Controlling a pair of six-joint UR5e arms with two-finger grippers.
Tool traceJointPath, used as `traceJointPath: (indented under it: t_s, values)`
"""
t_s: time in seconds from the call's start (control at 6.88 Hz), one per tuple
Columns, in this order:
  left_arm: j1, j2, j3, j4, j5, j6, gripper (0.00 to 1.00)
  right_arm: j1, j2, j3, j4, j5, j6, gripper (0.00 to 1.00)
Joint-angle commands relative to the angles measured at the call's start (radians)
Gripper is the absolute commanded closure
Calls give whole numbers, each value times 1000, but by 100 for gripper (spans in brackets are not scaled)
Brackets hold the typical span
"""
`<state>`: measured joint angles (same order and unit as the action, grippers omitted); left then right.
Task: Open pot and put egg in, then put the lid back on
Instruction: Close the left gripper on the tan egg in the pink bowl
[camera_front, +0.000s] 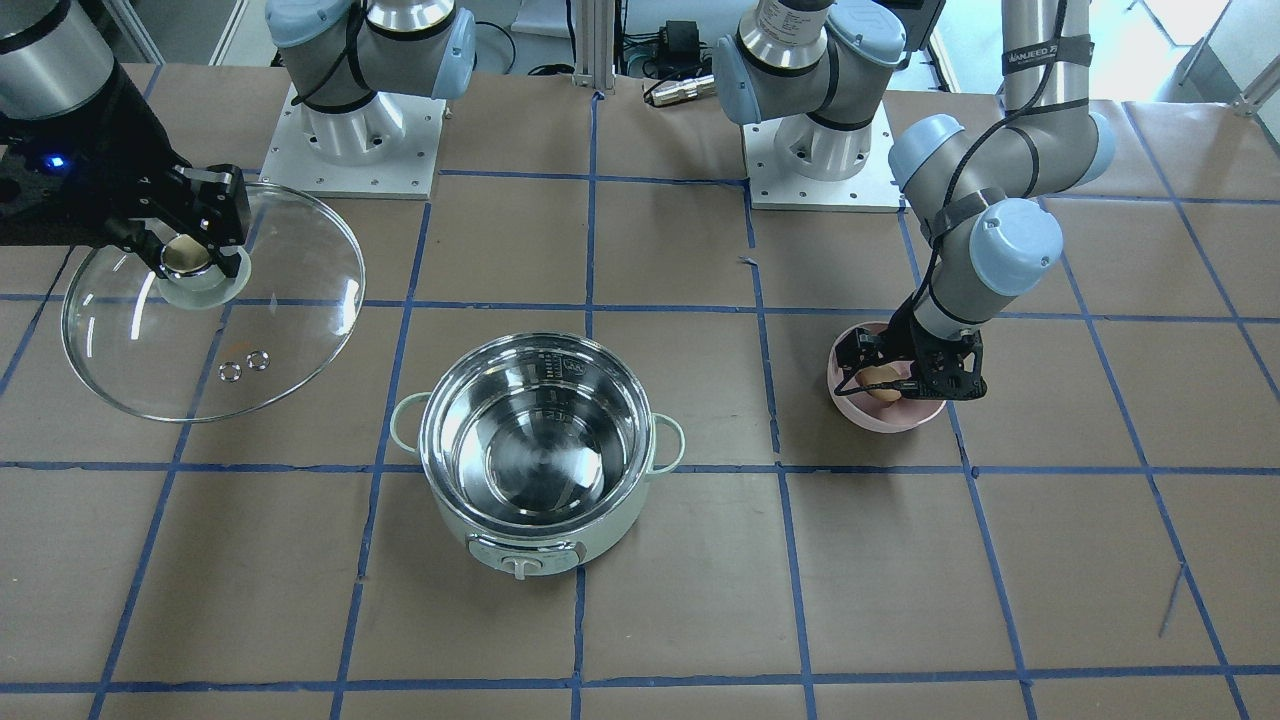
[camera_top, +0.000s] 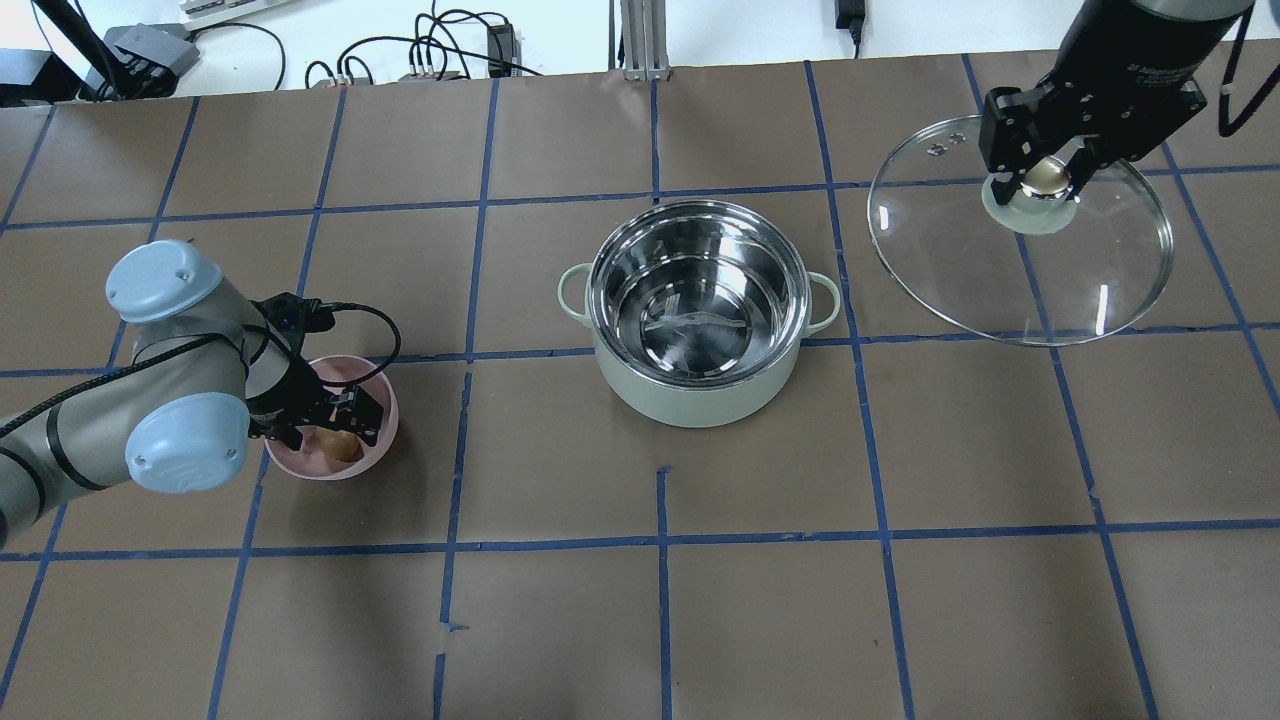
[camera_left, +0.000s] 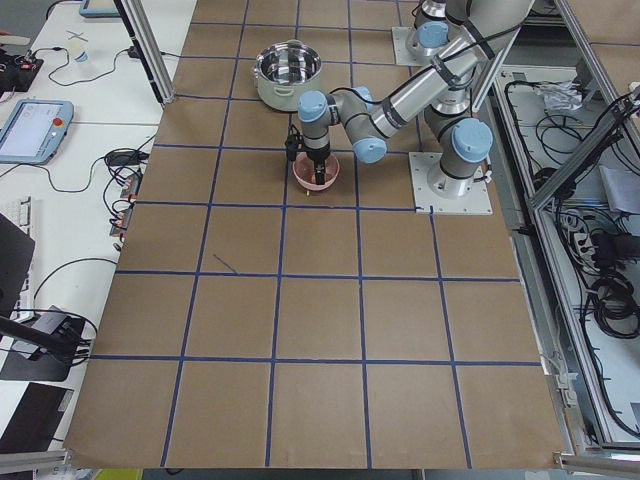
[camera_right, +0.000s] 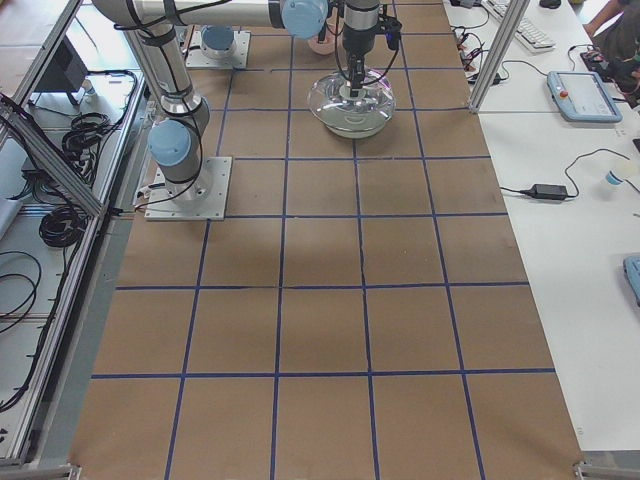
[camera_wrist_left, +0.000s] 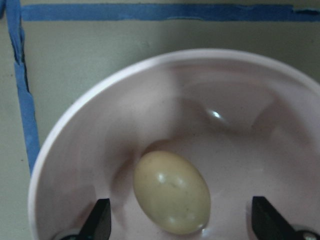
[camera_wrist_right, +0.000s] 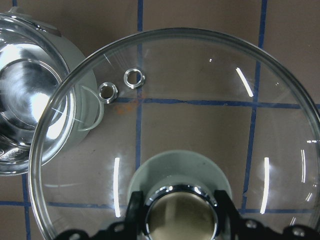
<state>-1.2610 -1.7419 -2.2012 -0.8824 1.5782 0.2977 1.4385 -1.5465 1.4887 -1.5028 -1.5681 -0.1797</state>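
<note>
The mint-green pot's steel bottom (camera_front: 540, 462) looks flat and wide, so the brown egg (camera_front: 882, 386) should stay close to the middle of the pot's bottom when I lower the egg in.
The mint-green pot (camera_top: 700, 395) stands open at the table's middle, its steel inside bare; it also shows in the front view (camera_front: 530, 545). The brown egg (camera_wrist_left: 172, 200) lies in a pink bowl (camera_wrist_left: 100, 100) to the pot's left in the overhead view, where the bowl (camera_top: 330, 470) is partly under my left wrist. My left gripper (camera_wrist_left: 182, 222) is open, lowered into the bowl with a finger on each side of the egg (camera_top: 340, 443). My right gripper (camera_top: 1045, 178) is shut on the knob of the glass lid (camera_top: 1100, 260) and holds it off to the pot's right.
The two arm bases (camera_front: 355, 130) (camera_front: 820, 150) stand at the robot's edge of the table. Blue tape lines cross the brown table cover. In the right wrist view the lid (camera_wrist_right: 200, 100) overlaps the pot's handle below it.
</note>
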Motion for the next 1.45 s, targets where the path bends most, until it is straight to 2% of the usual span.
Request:
traceJointPath:
  t_s: [0.0,0.15,0.29,1.31]
  values:
    - [0,-5,0,11,-1,-2,39,-3,-6,16,12,9,-9,68]
    - [0,-5,6,10,3,0,75,-4,-12,18,13,11,-11,68]
    - [0,-5,6,11,2,-3,98,-4,-12,24,12,16,-9,68]
    - [-1,1,32,11,8,-11,100,3,-24,30,4,19,-4,68]
